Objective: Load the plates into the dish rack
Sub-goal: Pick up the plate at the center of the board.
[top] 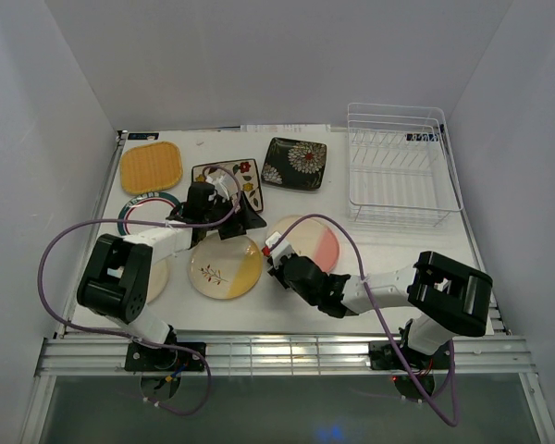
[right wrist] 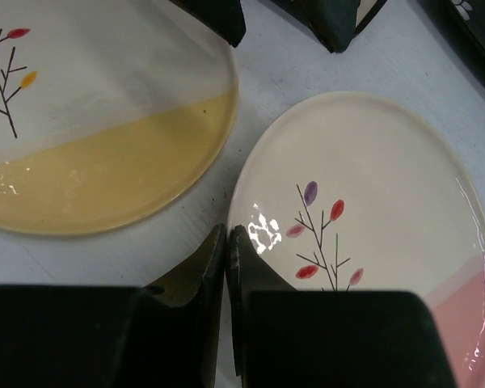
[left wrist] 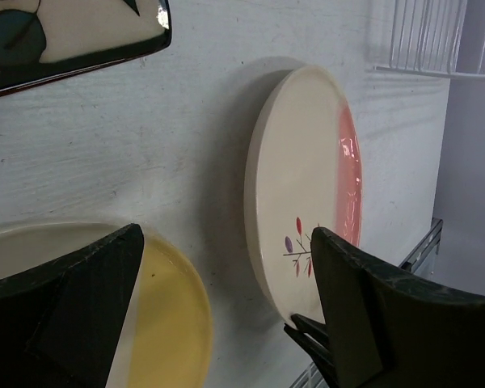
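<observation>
My right gripper is holding up the pink-cream plate's rim [left wrist: 267, 295]. So my left gripper should keep moving its open fingers toward the plate's free edge [left wrist: 251, 218] until they are on both sides of it.
The pink-cream round plate [top: 312, 242] [left wrist: 307, 178] [right wrist: 388, 186] lies mid-table. My right gripper [top: 273, 252] [right wrist: 227, 234] is shut, with that plate's left rim between its fingers. My left gripper [top: 240, 218] [left wrist: 226, 315] hangs open just above the table, between the yellow-cream plate [top: 226, 266] [left wrist: 166, 323] [right wrist: 105, 153] and the pink-cream one. The white wire dish rack [top: 402, 166] [left wrist: 428, 36] stands at the back right with no plate showing in it.
Along the back lie the orange square plate [top: 151, 166], the cream floral square plate [top: 224, 176] [left wrist: 73, 28], partly behind my left wrist, and the black floral plate [top: 295, 163]. The green-rimmed plate [top: 141, 209] and a plate under my left arm [top: 156, 277] lie at left.
</observation>
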`<state>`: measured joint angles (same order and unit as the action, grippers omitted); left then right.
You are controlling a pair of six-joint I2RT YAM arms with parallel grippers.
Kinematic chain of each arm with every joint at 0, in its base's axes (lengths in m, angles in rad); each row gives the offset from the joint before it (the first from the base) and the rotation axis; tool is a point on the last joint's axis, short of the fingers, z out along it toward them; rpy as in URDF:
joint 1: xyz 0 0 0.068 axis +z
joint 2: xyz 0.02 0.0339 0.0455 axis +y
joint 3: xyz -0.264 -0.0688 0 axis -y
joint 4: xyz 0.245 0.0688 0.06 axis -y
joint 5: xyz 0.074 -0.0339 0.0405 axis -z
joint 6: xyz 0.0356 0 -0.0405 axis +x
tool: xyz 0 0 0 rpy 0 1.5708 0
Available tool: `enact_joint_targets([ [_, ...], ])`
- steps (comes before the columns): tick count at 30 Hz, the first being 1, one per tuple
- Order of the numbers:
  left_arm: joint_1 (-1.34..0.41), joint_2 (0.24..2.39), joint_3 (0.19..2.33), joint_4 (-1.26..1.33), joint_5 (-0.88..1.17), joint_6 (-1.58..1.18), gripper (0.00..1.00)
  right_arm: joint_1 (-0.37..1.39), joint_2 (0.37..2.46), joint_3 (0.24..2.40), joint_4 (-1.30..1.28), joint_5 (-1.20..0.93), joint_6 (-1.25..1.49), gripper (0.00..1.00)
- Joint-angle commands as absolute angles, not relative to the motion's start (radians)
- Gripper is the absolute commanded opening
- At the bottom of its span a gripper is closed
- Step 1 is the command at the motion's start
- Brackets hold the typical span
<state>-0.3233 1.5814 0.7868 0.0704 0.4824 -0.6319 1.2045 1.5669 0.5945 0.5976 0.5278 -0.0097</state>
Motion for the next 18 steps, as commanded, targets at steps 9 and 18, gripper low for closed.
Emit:
enact_joint_targets([
  [9, -0.354, 1.652, 0.859, 0.066, 0.574, -0.727, 0.94, 1.207, 1.566, 0.64, 0.765, 0.549, -0.046, 0.08],
  [18, -0.37, 1.707, 0.89, 0.067, 0.614, -0.767, 0.93, 1.207, 1.551, 0.646, 0.779, 0.523, -0.069, 0.08],
])
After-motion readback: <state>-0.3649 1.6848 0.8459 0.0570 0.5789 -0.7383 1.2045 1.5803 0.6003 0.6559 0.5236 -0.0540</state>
